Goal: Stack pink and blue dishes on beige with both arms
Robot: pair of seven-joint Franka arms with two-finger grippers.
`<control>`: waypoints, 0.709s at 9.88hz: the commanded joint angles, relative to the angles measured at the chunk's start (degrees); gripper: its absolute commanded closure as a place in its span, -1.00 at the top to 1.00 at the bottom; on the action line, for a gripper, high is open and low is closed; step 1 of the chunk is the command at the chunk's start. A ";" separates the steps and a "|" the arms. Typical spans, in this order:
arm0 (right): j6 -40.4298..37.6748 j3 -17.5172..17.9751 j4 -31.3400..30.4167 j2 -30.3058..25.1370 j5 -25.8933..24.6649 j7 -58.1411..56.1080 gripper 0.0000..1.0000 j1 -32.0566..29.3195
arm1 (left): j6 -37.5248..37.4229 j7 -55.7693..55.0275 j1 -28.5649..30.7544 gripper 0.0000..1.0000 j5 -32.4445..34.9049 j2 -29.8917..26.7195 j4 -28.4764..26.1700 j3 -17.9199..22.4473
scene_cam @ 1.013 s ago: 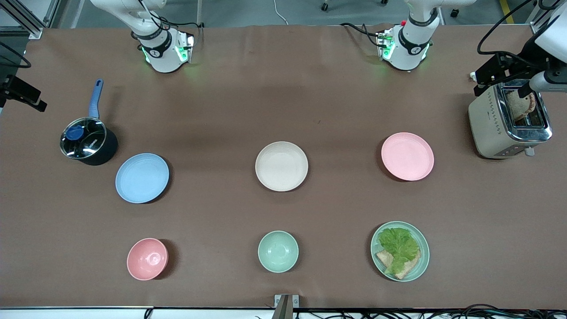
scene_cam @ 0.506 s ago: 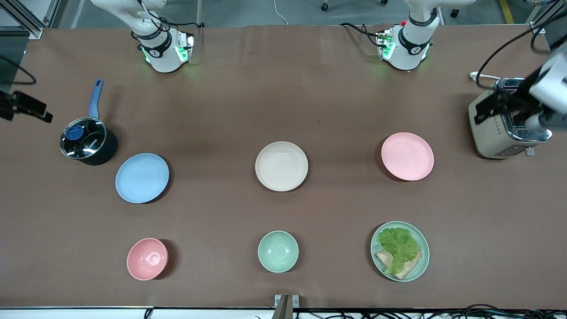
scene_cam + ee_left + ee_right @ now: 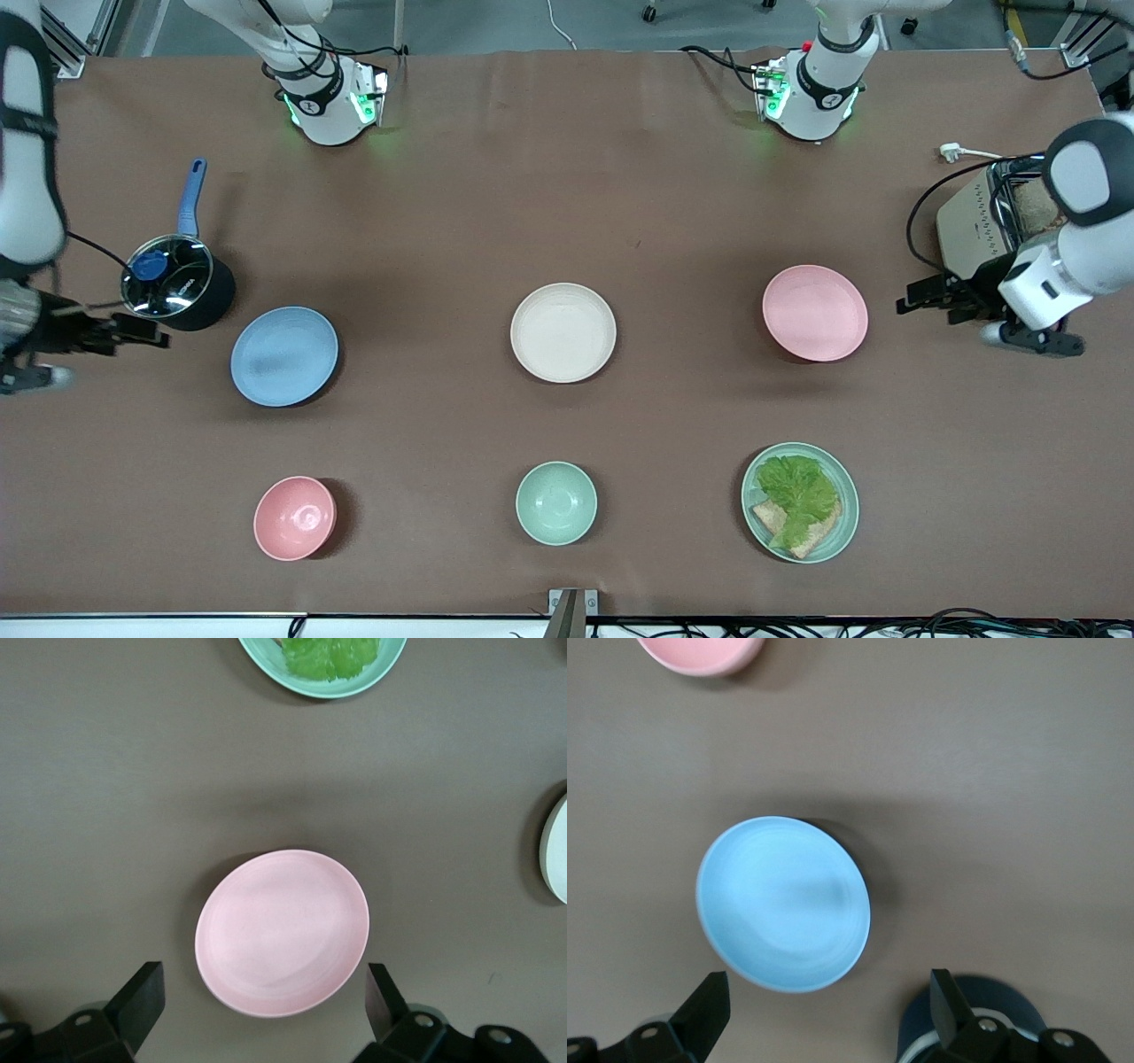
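The blue plate's rim faces my open fingers and is clear of the saucepan. My right gripper should keep moving in until the fingers are on both sides of that rim (image 3: 235, 366).
The pale pink plate (image 3: 815, 313) (image 3: 282, 932) lies toward the left arm's end of the table. The light blue plate (image 3: 284, 356) (image 3: 784, 904) lies toward the right arm's end. Between them, mid-table, sits the beige plate (image 3: 563, 332) (image 3: 556, 850). All three are bare. My left gripper (image 3: 921, 299) (image 3: 263, 981) hangs open over the table between the toaster and the pink plate, holding nothing. My right gripper (image 3: 133, 330) (image 3: 828, 983) hangs open over the table beside the saucepan and the blue plate, holding nothing.
A lidded dark saucepan (image 3: 177, 283) (image 3: 966, 1019) stands close to the blue plate. A toaster (image 3: 983, 221) holding bread stands at the left arm's end. Nearer the front camera are a pink bowl (image 3: 295, 517), a mint bowl (image 3: 556, 502) and a mint plate (image 3: 837, 532) with lettuce and bread.
Both arms have swung in and down from the table's ends. The left gripper left the toaster for the pink plate's side; the right gripper came to the blue plate's side.
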 commanded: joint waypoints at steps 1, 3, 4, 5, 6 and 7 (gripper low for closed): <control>9.59 0.36 -5.57 4.36 5.74 -8.28 1.00 -0.93 | 3.96 10.85 0.15 0.99 -8.49 5.85 -3.36 2.84; 16.03 0.45 -7.77 7.89 6.37 -9.63 0.99 -1.02 | 5.29 19.65 0.58 0.85 -11.71 10.07 -6.27 3.80; 17.36 0.45 -9.70 7.90 8.90 -9.90 0.88 -0.50 | 5.29 22.03 0.59 0.78 -11.71 12.87 -6.28 4.94; 18.16 0.45 -10.68 8.25 10.66 -10.51 0.66 -0.40 | 5.29 24.15 0.59 0.60 -11.71 15.86 -6.20 5.04; 19.04 0.45 -10.69 9.39 10.86 -11.74 0.48 -0.58 | 5.38 24.34 0.33 0.46 -11.71 17.63 -5.93 5.04; 19.31 0.45 -10.77 9.92 11.21 -11.92 0.37 -0.58 | 5.47 24.34 0.32 0.30 -11.71 17.91 -5.84 5.04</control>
